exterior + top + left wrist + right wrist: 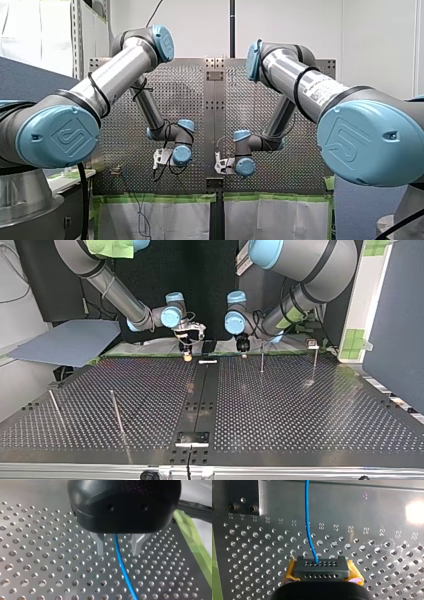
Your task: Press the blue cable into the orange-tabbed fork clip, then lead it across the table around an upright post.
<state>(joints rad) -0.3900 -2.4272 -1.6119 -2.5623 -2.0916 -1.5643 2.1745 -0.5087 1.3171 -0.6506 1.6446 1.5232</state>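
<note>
The blue cable (pixel 307 515) will bend in a wide curve when I carry it, because it curves smoothly where it comes out of the black perforated tips.
The thin blue cable (pixel 122 565) runs over the perforated table between the metal fingers (pixel 100 547) of my left gripper (pixel 118 547), which stand apart and clear of it: open. Seen from the right wrist, the blue cable (pixel 308 522) comes out of a black connector block, which my right gripper's yellow-padded fingers hold. Both grippers hang close together at the table's far edge in the top view: my right gripper (pixel 187 351) at the left, my left gripper (pixel 243 346) at the right. A small clip (pixel 312 344) sits further right.
Thin upright posts stand on the table: two (pixel 262 359) (pixel 315 360) near my left gripper and two (pixel 55 406) (pixel 117 412) at the top view's near left. A small white piece (pixel 207 361) lies between the grippers. Green tape (pixel 193 542) marks the table's edge.
</note>
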